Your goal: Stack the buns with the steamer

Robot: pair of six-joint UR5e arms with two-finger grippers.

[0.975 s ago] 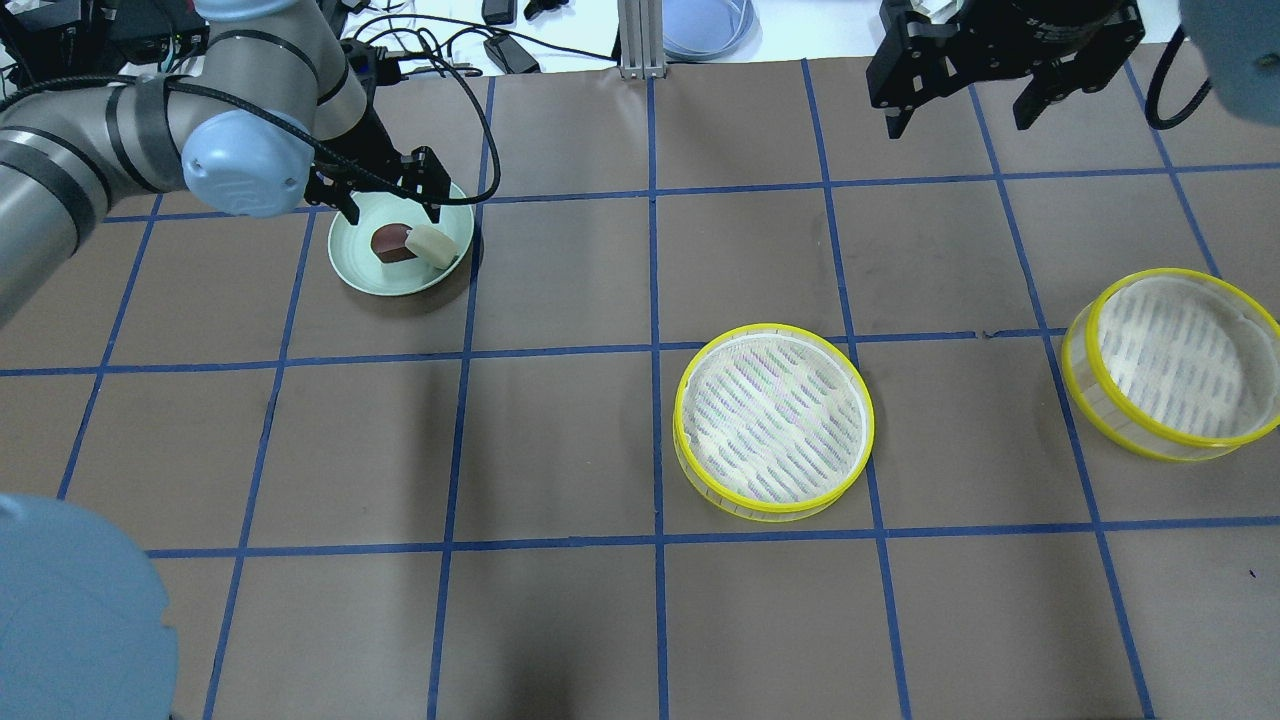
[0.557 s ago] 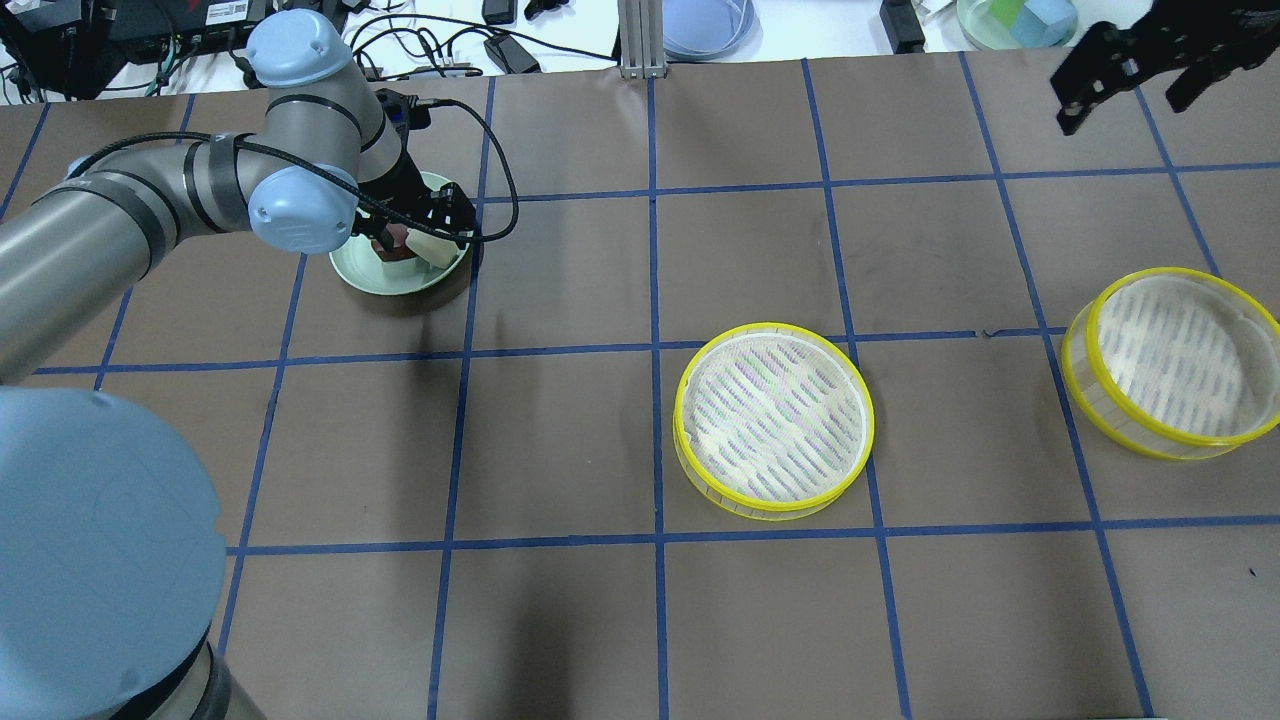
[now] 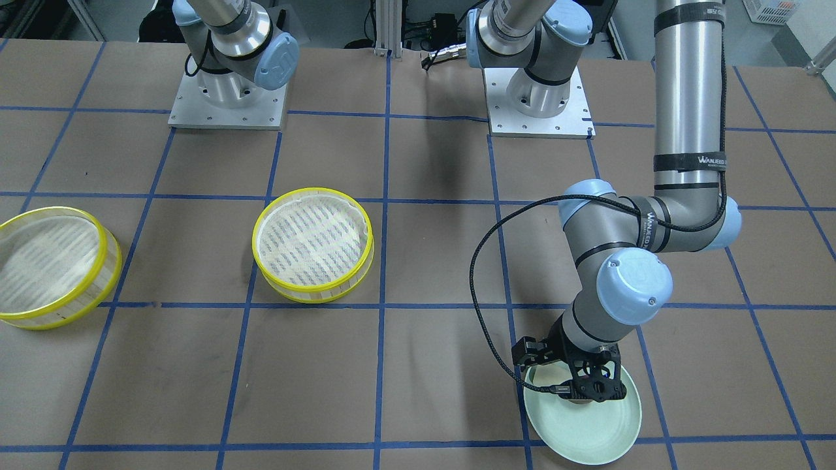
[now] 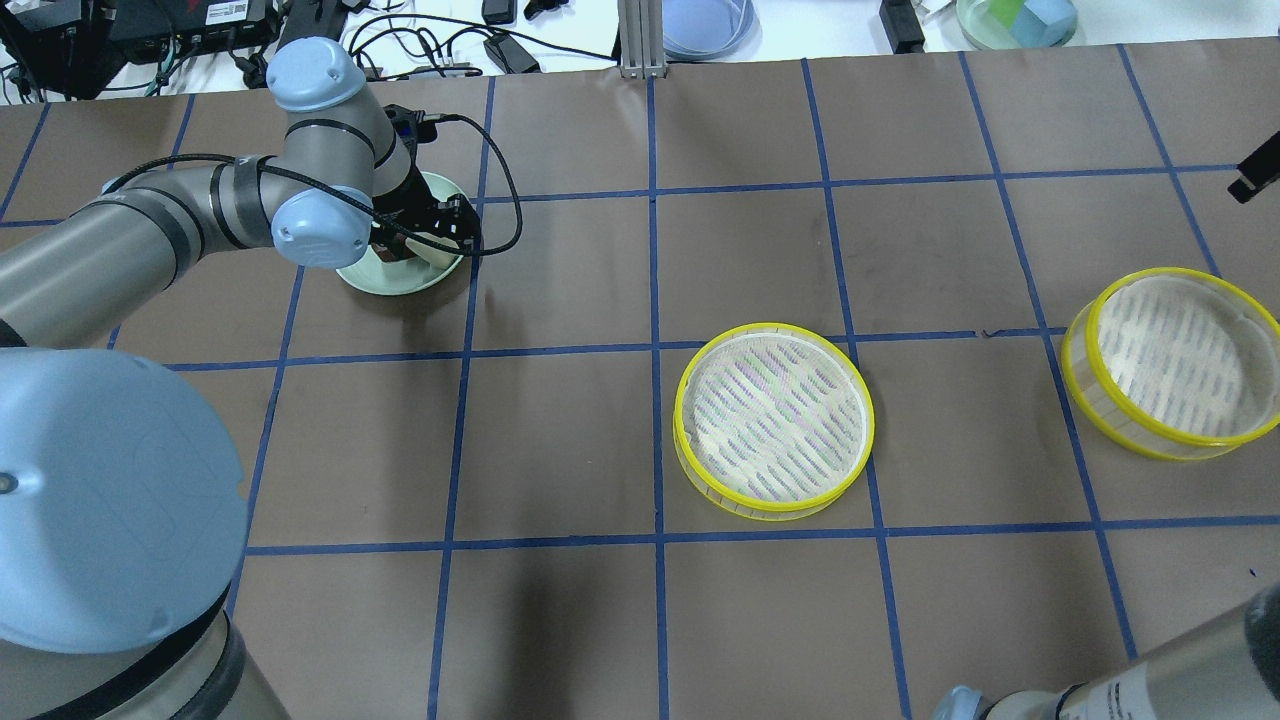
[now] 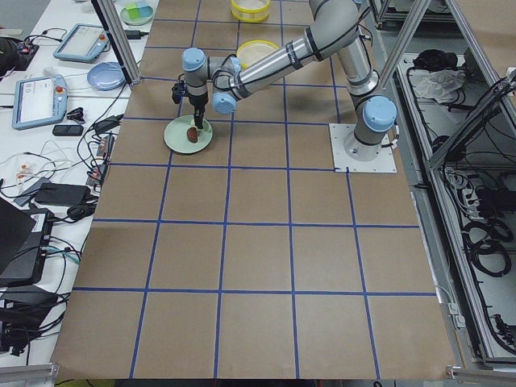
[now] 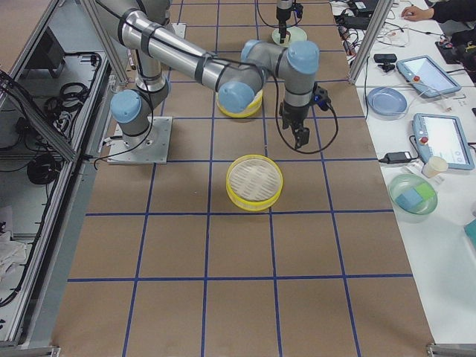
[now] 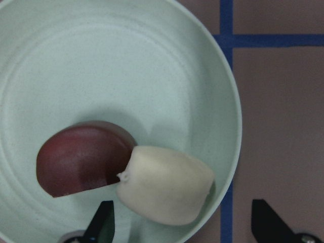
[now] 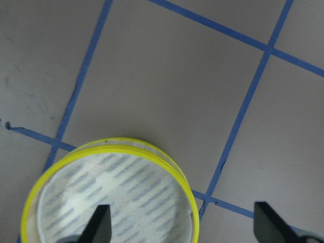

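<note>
The cream bun (image 7: 166,186) will come up by itself when I lift it and the reddish-brown bun will stay behind, because the buns touch only along a narrow edge (image 7: 128,168).
A cream-white bun (image 7: 164,185) and a reddish-brown bun (image 7: 83,164) lie touching on a pale green plate (image 7: 126,66). My left gripper (image 7: 185,227) is open and low over the plate, its fingers on either side of the cream bun. It hides the buns in the front-facing view (image 3: 584,385). One steamer basket (image 4: 772,418) stands at the table's middle, the other (image 4: 1172,360) at the right. My right gripper (image 8: 183,225) is open and empty, high above the right basket (image 8: 109,200).
The plate (image 4: 400,280) sits at the far left of the table. Cables, tablets and bowls lie on the white bench (image 4: 780,20) beyond the far edge. Brown table with blue tape lines between the plate and the baskets.
My left gripper has come down onto the plate and now straddles the cream bun. My right arm has swung right, almost out of the overhead view.
</note>
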